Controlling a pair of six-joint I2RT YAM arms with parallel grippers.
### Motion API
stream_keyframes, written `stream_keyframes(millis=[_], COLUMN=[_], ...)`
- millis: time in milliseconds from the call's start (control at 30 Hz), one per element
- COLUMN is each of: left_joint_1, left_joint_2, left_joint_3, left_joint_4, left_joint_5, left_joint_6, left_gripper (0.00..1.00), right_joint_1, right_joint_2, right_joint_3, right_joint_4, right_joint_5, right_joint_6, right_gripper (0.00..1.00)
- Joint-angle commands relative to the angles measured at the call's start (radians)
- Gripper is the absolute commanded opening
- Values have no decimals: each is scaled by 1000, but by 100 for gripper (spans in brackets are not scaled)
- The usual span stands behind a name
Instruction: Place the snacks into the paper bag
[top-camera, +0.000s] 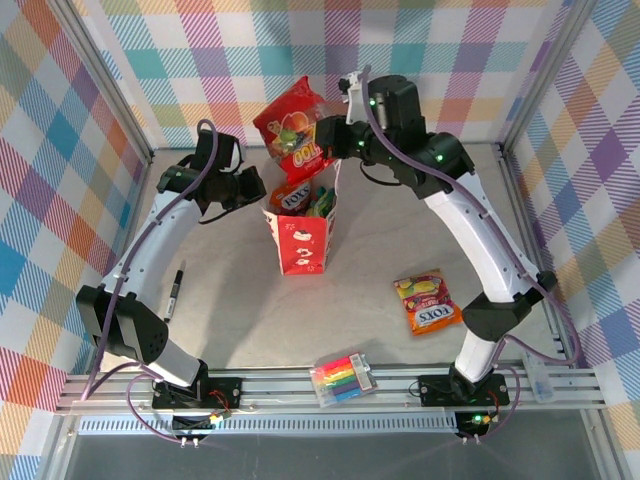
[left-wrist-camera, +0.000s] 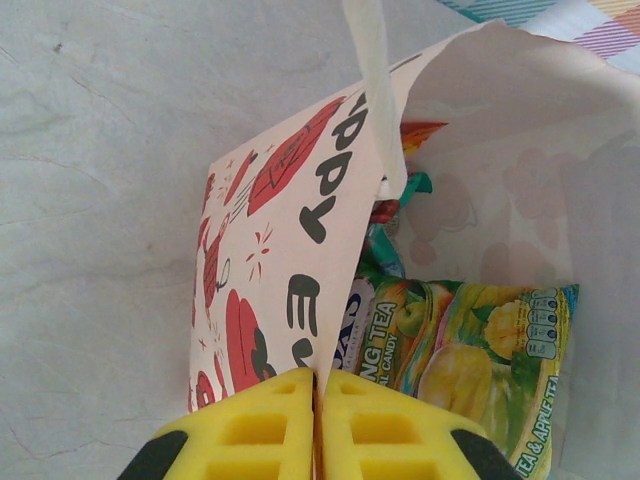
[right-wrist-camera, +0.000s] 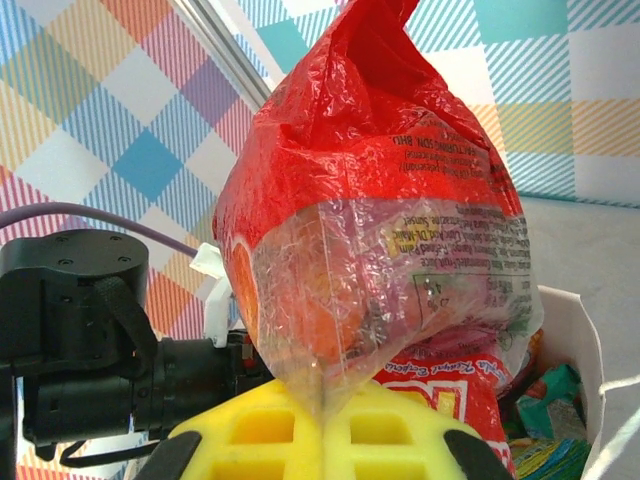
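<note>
I should keep lowering my right gripper until the red pouch (top-camera: 293, 128) is inside, as it hangs above the paper bag's opening (top-camera: 312, 192), which my left gripper holds wide.
The white-and-red paper bag (top-camera: 300, 240) stands upright mid-table. My left gripper (top-camera: 262, 190) (left-wrist-camera: 318, 378) is shut on the bag's left wall (left-wrist-camera: 285, 250), pinching the rim. Inside the bag lie a yellow-green pouch (left-wrist-camera: 470, 365), an orange pouch (top-camera: 293, 197) and a teal one (right-wrist-camera: 550, 392). Just above and behind the bag's mouth hangs a red pouch (top-camera: 295, 130) (right-wrist-camera: 370, 190), held by its edge in my shut right gripper (top-camera: 327, 135) (right-wrist-camera: 322, 398). An orange-red FOXS pouch (top-camera: 428, 302) lies flat on the table to the right of the bag.
A clear pack of rainbow markers (top-camera: 343, 380) rests at the near edge between the arm bases. A black pen (top-camera: 176, 290) lies left of the bag beside my left arm. The bag's white handle (left-wrist-camera: 372, 80) stands up by the rim. Checked walls enclose the table.
</note>
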Motion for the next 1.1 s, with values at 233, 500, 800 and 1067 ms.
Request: stream_keyframes(millis=[233,500,800,1067], left_joint_1=[12,12,12,12], left_joint_2=[-42,-45,-38,-38], left_joint_3=[-9,-15,0,-5], left_joint_4=[8,8,0,13], left_joint_5=[14,14,18,28], left_joint_6=[3,6,15,11], left_gripper=[9,9,9,9], right_joint_1=[39,67,119,140], right_joint_2=[23,60,47,49], right_joint_3=[-61,-92,-162,-192], right_joint_4=[164,169,145,122], right_joint_5=[188,249,328,344], right_joint_6=[56,58,81,117], right_gripper=[0,0,0,0])
